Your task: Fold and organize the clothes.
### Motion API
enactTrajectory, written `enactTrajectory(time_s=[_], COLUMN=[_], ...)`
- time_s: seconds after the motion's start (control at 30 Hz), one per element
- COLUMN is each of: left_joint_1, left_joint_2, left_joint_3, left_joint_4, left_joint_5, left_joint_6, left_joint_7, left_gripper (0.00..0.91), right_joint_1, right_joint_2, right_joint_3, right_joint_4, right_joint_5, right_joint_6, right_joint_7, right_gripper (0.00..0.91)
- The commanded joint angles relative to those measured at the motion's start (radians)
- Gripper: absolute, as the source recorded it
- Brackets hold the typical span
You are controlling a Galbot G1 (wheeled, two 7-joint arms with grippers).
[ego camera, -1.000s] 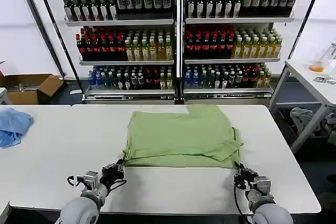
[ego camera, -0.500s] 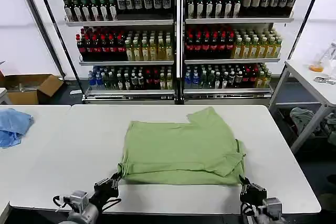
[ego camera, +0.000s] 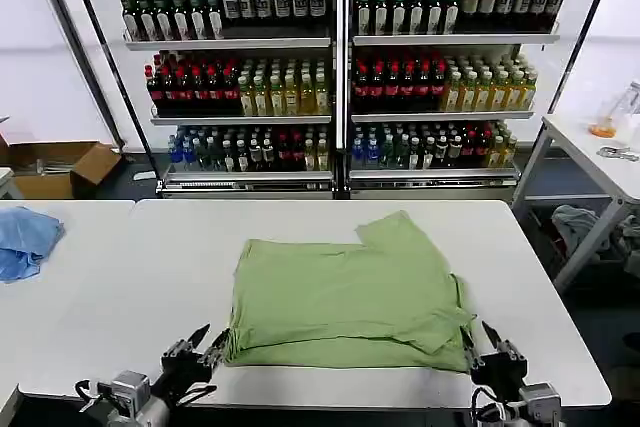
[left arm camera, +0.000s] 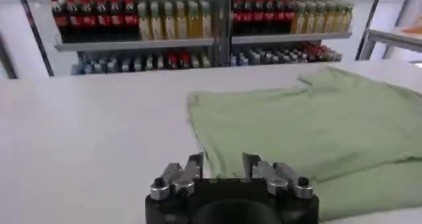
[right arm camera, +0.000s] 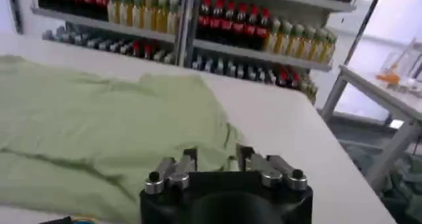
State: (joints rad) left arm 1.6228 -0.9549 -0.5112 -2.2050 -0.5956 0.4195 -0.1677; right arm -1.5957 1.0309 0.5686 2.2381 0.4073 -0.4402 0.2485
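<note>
I can see limp layers (ego camera: 330,338) lying flat along the shirt's near edge, so its far edge (ego camera: 305,243) will fold toward me when I pull, and the layers will stay in place.
The clothes, one light sage-green shirt (ego camera: 345,297), lie folded into a wide rectangle on the white table (ego camera: 150,277), their near edge close to the table's front edge. At the shirt's near left corner my left gripper (ego camera: 205,344) stands open. In the left wrist view, the left gripper (left arm camera: 223,166) has the shirt (left arm camera: 310,123) spread just beyond its spread fingers. My right gripper (ego camera: 490,349) is open at the shirt's near right corner. The right wrist view shows the right gripper (right arm camera: 217,156) with the shirt (right arm camera: 92,126) lying past its fingertips.
A light-blue cloth (ego camera: 25,242) lies on the neighbouring table at the left. Shelves of bottles (ego camera: 340,77) stand behind the table. A cardboard box (ego camera: 60,167) sits on the floor at the far left. A second white table (ego camera: 600,152) stands at the right.
Both grippers drew the shirt's near edge toward the table's front, then let go of its corners and opened. The shirt now lies nearer me.
</note>
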Motion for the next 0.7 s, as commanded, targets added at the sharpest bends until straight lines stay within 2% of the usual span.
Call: enactTrajectory(time_s=[0.03,0.27,0.43,0.7], left_joint_1=[-0.434,-0.737,-0.851,-1.003], left_joint_2=[0.014,-0.019,-0.037,-0.104], left_joint_3=[0.122,0.326,0.411,0.51], left_joint_4=[0.281,0.51,0.633,0.805], left_joint_5=[-0.09,-0.022,-0.013,-0.005], left_joint_6=[-0.006,0.032,0.05,0.087], left_joint_7=[-0.032,-0.035,-0.033,-0.034], left_gripper=[0.907,0.907,0.907,0.907], right_joint_1=[0.379,0.714,0.845,1.021], right_joint_2=[-0.035,-0.024,0.011,0.085], right_joint_3=[-0.101,-0.283,-0.348,-0.45], right_joint_4=[-0.199,-0.49,-0.642,-0.864], right_joint_5=[0.138,0.205,0.249,0.246], right_joint_6=[-0.031,-0.106,-0.137,-0.137], right_joint_7=[0.055,0.074,0.078,0.054], right_gripper=[0.907,0.907,0.907,0.907])
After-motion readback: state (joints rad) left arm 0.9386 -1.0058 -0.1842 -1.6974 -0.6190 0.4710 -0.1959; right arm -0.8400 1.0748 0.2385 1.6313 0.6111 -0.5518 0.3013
